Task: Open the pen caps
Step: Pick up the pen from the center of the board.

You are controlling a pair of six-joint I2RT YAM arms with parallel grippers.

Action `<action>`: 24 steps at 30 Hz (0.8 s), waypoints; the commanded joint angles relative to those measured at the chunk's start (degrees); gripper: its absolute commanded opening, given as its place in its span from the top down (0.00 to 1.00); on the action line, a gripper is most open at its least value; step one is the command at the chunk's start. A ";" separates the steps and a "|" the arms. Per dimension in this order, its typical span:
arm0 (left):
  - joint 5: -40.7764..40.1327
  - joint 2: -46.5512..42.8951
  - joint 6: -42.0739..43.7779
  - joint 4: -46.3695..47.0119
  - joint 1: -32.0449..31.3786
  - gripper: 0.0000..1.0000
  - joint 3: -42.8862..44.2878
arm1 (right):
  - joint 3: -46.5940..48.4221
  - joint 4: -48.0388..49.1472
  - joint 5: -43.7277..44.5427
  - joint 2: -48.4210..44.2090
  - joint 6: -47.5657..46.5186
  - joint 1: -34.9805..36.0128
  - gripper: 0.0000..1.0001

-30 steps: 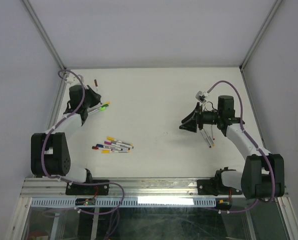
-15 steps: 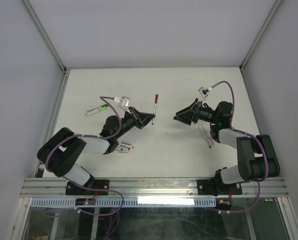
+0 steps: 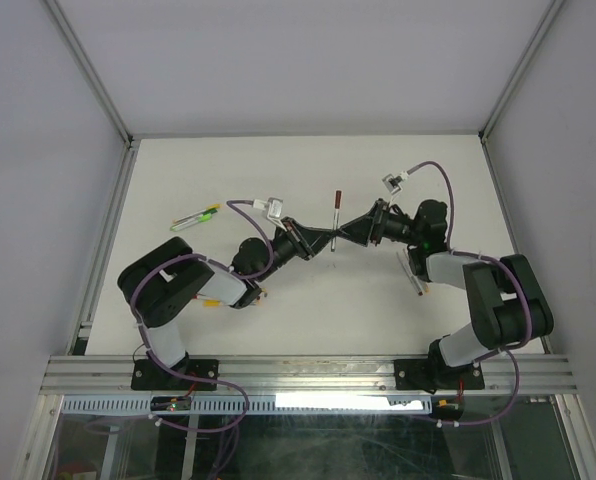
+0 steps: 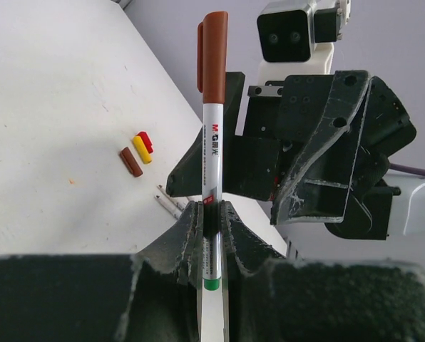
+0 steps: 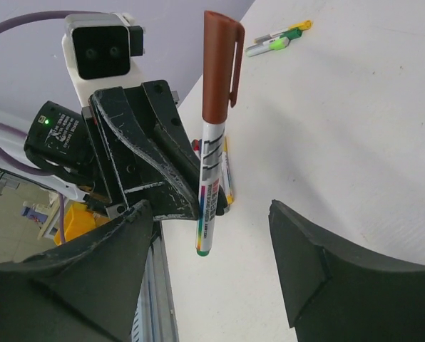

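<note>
The maroon pen cap points crosswise to both grippers, so my right gripper should grip the pen's body and tip the cap toward my open left gripper.
A pen with a white-grey barrel stands upright in my left gripper, which is shut on its lower barrel. Its maroon pen cap is on the top end. In the top view the pen is at mid-table, where both grippers meet. My right gripper faces the left one, jaws wide open on either side of the pen without touching it. Three loose pen caps, brown, yellow and red, lie on the table behind.
Three pens, one yellow and two green, lie at the left back. Uncapped pens rest near the right arm. More pens lie partly hidden under the left arm.
My left arm has swung from the left side to the middle, carrying the maroon-capped pen. The right gripper has turned and reached in, so its jaws now flank the pen.
</note>
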 commanded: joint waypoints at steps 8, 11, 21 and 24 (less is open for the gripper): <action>-2.59 4.32 -3.40 8.49 -2.25 1.00 3.47 | 3.49 0.97 0.06 1.42 1.20 0.43 0.51; -2.74 4.73 -3.60 8.65 -2.56 1.00 3.48 | 3.75 0.38 -0.18 1.63 1.32 0.50 0.64; -1.63 5.52 -3.60 8.92 -2.99 1.00 4.03 | 5.39 -3.93 -1.77 1.87 -0.84 0.65 1.00; -0.40 4.81 -2.52 8.88 -2.96 0.77 3.37 | 5.94 -5.63 -2.30 1.11 -1.89 0.20 1.00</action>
